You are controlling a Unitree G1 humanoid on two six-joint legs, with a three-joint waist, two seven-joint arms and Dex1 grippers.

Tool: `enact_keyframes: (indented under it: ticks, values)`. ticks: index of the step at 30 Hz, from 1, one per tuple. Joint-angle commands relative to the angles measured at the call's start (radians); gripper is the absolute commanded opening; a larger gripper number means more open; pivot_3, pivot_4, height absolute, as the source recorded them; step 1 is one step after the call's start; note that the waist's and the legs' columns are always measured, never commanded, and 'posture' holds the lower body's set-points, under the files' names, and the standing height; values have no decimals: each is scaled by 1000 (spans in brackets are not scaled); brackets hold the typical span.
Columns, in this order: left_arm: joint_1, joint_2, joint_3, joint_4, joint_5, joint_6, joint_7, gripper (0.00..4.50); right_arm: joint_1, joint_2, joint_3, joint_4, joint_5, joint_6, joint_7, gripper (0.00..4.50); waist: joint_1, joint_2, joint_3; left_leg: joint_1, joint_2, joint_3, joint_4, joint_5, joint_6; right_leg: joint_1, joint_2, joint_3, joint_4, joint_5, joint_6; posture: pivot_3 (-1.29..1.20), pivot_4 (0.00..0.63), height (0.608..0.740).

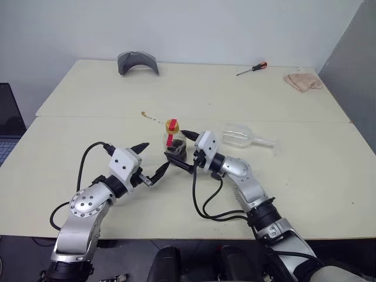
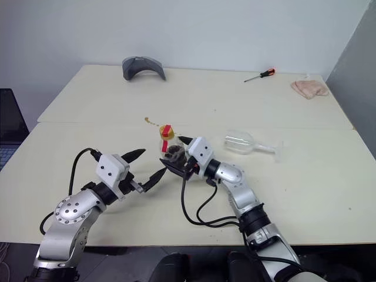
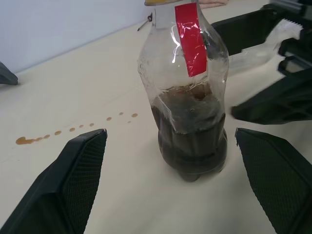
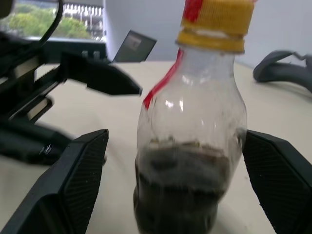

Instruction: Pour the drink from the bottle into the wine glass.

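Note:
I expect the yellow cap (image 1: 171, 126) to turn separately from the held bottle when I twist it, because the red strap is split (image 1: 170, 134) below the cap.
The bottle (image 1: 172, 143) stands upright on the table near its middle, with a yellow cap (image 1: 171, 124) and a red strap at the neck. The dark drink (image 3: 189, 136) fills its lower half. The wine glass (image 1: 242, 136) lies on its side to the bottle's right, foot pointing right. My right gripper (image 1: 181, 149) is open, one finger on each side of the bottle, with gaps showing in the right wrist view (image 4: 175, 141). My left gripper (image 1: 151, 160) is open just left of the bottle, which sits ahead of its fingers (image 3: 73, 180).
A trail of brown drops (image 1: 150, 117) marks the table behind the bottle. At the far edge lie a grey curved object (image 1: 137, 61), a screwdriver (image 1: 252, 68) and a pink cloth (image 1: 302, 81). A laptop (image 1: 9, 120) sits off the table's left side.

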Motion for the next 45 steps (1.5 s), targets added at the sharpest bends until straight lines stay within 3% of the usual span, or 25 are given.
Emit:
enact_keyframes:
  ticks: [1, 6, 11, 21, 37, 45]
  values:
    - [-51, 13, -6, 35, -15, -25, -42, 4500, 59, -120, -16, -284, 116, 221, 109, 4448, 2, 0, 0, 0, 0, 0, 0, 0, 0, 0, 0, 0, 0, 0, 0, 0, 150, 740]
    - [-152, 28, -45, 174, 14, -67, -113, 4500, 154, -283, -27, -595, 238, 457, 154, 4448, 2, 0, 0, 0, 0, 0, 0, 0, 0, 0, 1, 0, 0, 0, 0, 0, 150, 740]
    - [-239, 20, -82, 305, 42, -125, -150, 4500, 198, -306, -48, -697, 275, 547, 97, 4448, -4, 0, 0, 0, 1, -1, 0, 0, 0, 0, 2, 0, 0, 0, 0, 0, 150, 740]
    - [-333, -51, -130, 439, 75, -188, -142, 4500, 209, -327, -88, -716, 293, 582, 46, 4448, -3, 0, 0, 0, 0, 0, 1, 0, 0, 0, 2, 0, 0, 0, 0, 0, 150, 740]
    - [-339, -157, -130, 452, 86, -166, -62, 4500, 191, -344, -115, -719, 355, 576, 52, 4448, -3, 0, 0, 0, 0, 0, 1, 0, 0, 0, 2, 0, 0, 0, 0, 0, 150, 740]
    - [-347, -171, -131, 437, 73, -148, -64, 2463, 183, -329, -141, -723, 371, 570, 27, 4500, -2, 0, 0, 0, 0, 0, 1, 0, 0, 0, 2, 0, 0, 0, 0, 0, 150, 740]
